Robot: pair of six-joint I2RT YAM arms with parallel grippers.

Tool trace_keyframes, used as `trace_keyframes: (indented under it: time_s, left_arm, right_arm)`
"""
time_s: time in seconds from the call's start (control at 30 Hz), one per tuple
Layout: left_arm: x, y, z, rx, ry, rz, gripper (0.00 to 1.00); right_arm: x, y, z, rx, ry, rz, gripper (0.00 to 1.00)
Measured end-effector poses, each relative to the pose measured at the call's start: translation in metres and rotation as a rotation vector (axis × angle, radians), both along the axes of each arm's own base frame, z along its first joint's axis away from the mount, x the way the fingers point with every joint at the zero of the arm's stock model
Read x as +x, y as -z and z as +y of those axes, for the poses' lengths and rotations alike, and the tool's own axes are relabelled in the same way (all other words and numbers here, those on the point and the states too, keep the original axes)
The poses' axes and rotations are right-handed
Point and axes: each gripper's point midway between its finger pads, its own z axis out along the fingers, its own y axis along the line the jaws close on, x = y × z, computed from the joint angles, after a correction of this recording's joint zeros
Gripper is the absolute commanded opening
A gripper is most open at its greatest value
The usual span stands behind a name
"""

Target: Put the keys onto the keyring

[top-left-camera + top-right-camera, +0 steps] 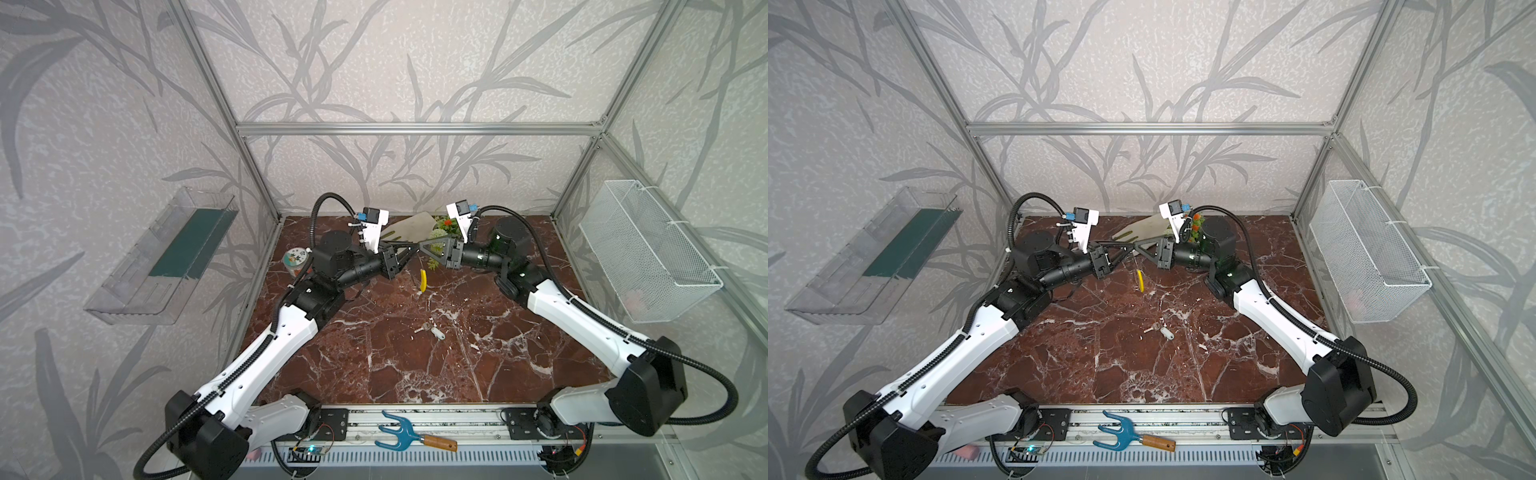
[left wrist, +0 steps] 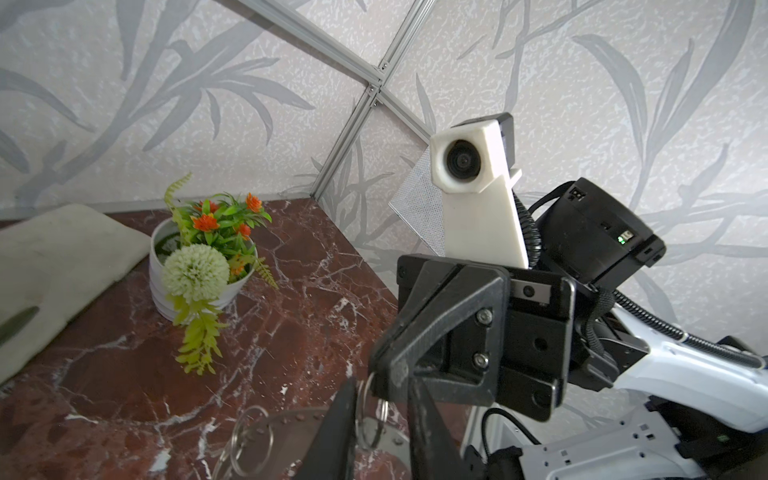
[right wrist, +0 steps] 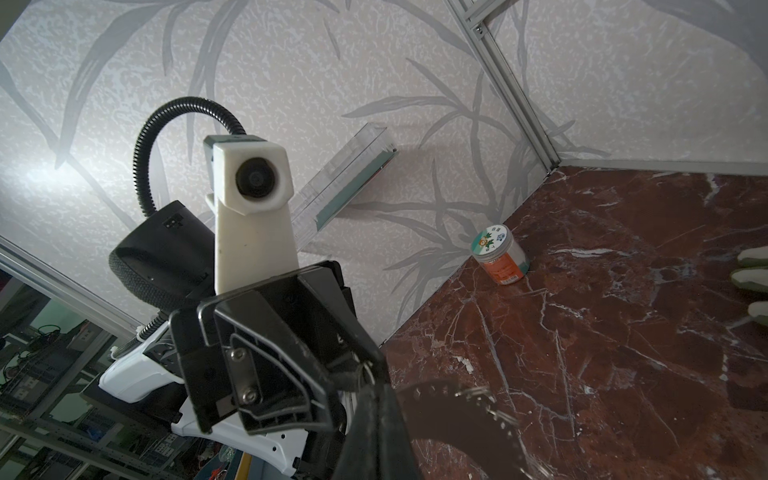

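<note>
The keys lie in front (image 1: pixel 432 330) while my right gripper is closed on the metal band's hoop. My left gripper should take the hoop (image 2: pixel 368 436) so that my right gripper is free for the keys.
Both grippers meet tip to tip above the back middle of the marble table. My right gripper (image 1: pixel 420 245) (image 1: pixel 1136 248) (image 3: pixel 372 386) is shut on the top of the keyring (image 1: pixel 423 280) (image 1: pixel 1140 280), which hangs below it with its yellow sleeve lowest. In the left wrist view the thin grey hoop of the keyring (image 2: pixel 384 411) hangs in the gap of my left gripper (image 2: pixel 380 399) (image 1: pixel 409 249), whose jaws stand apart around it. The keys (image 1: pixel 430 330) (image 1: pixel 1160 330), silvery with a white tag, lie on the table in front of the grippers, untouched.
A patterned tin (image 1: pixel 296 262) (image 3: pixel 500 259) stands at the back left. A pale glove (image 1: pixel 411 228) and a flower pot (image 2: pixel 199 266) sit behind the grippers. A blue hand rake (image 1: pixel 409 434) lies on the front rail. A wire basket (image 1: pixel 644 249) and a clear shelf (image 1: pixel 166 257) hang on the side walls.
</note>
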Motion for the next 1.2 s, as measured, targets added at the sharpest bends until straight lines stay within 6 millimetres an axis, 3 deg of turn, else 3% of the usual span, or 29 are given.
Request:
trace_keyframes:
  time_s: [0.27,0.4,0.67,0.97,1.2]
  left_arm:
    - [0.000,-0.006,0.018,0.034,-0.018,0.054,0.32]
    - [-0.003,-0.004,0.024,0.052,0.008,0.078,0.31]
    - [-0.017,0.011,0.012,0.094,0.144,0.145,0.28]
    - [-0.023,0.020,0.002,0.074,0.239,0.205,0.27]
    - [-0.020,0.029,-0.005,0.065,0.274,0.249,0.26]
  right_arm:
    - [0.005,0.022,-0.010,-0.110,0.009,-0.050,0.00]
    - [0.006,0.022,-0.016,-0.164,-0.005,-0.104,0.00]
    - [-0.011,0.006,-0.015,-0.211,-0.103,-0.236,0.00]
    - [-0.017,0.023,-0.013,-0.262,-0.153,-0.266,0.00]
    - [-0.022,0.025,-0.010,-0.272,-0.171,-0.280,0.00]
